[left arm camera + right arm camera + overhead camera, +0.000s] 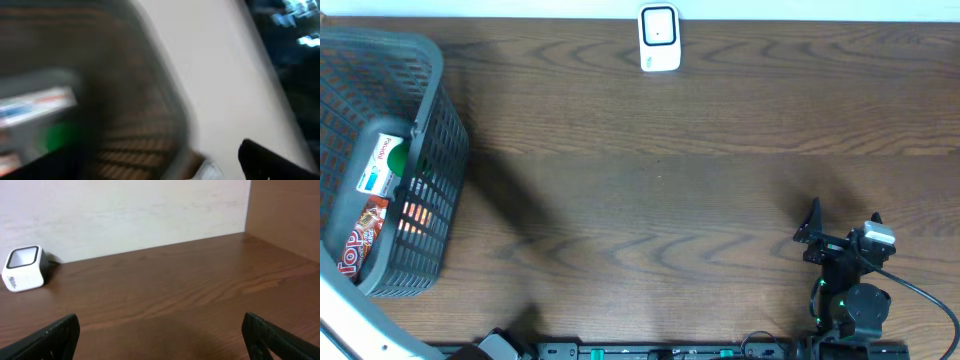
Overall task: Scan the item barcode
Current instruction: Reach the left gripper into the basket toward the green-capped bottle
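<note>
My left gripper keeps going down with its fingers open and closes around the green-lidded jar [399, 158], which stands upright under the basket's open top [382, 118].
The barcode scanner [658, 38], a small white block with a dark window, stands at the table's far edge; the right wrist view has it at the far left [22, 269]. The items lie in a grey mesh basket [430, 140] at the left: a white box with green and blue print [382, 165] and a red packet [365, 235]. The left wrist view is blurred; it looks down on the basket wall [165, 100] and the white box [35, 102], with one black finger [267, 160] at the lower right and nothing between the jaws. My right gripper [842, 222] hovers open and empty over bare table [160, 340].
The wooden table [660, 170] runs between basket and right arm. A pale wall [125, 215] stands behind the scanner, and a brown panel [285, 215] closes the right side. The arm bases line the front edge [670, 350].
</note>
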Action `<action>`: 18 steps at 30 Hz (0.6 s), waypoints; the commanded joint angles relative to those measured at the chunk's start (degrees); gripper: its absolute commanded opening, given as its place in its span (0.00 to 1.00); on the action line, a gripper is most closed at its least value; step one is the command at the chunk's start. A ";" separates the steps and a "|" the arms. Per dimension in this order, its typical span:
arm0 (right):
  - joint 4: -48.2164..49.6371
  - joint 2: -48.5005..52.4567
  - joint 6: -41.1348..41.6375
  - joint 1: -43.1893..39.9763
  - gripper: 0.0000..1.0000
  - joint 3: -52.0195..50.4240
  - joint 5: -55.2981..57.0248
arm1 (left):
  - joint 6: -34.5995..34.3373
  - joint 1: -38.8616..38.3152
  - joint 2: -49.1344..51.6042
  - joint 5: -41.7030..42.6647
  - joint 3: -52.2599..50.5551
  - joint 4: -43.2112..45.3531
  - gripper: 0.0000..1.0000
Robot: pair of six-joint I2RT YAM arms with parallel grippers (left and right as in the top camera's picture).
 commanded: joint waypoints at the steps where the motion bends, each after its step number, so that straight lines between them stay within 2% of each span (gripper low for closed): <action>1: -0.22 -0.24 -0.37 -0.15 0.99 -0.09 0.09 | 9.68 -4.28 -1.05 -30.21 0.79 -4.15 0.97; 4: -0.22 -0.24 -0.37 -0.15 0.99 -0.09 0.09 | 10.80 -6.71 0.33 -35.76 0.79 -5.05 0.97; 9: -0.22 -0.24 -0.39 -0.15 0.99 -0.09 0.09 | 10.95 -8.13 5.88 -35.85 0.79 -7.06 0.97; 14: -0.22 -0.24 -0.37 -0.15 0.99 -0.09 0.11 | 17.49 -9.75 15.85 -35.65 0.79 -8.24 0.97; 18: -0.22 -0.24 -0.37 -0.15 0.99 -0.09 0.09 | 18.69 -11.13 22.01 -35.63 0.79 -8.46 0.97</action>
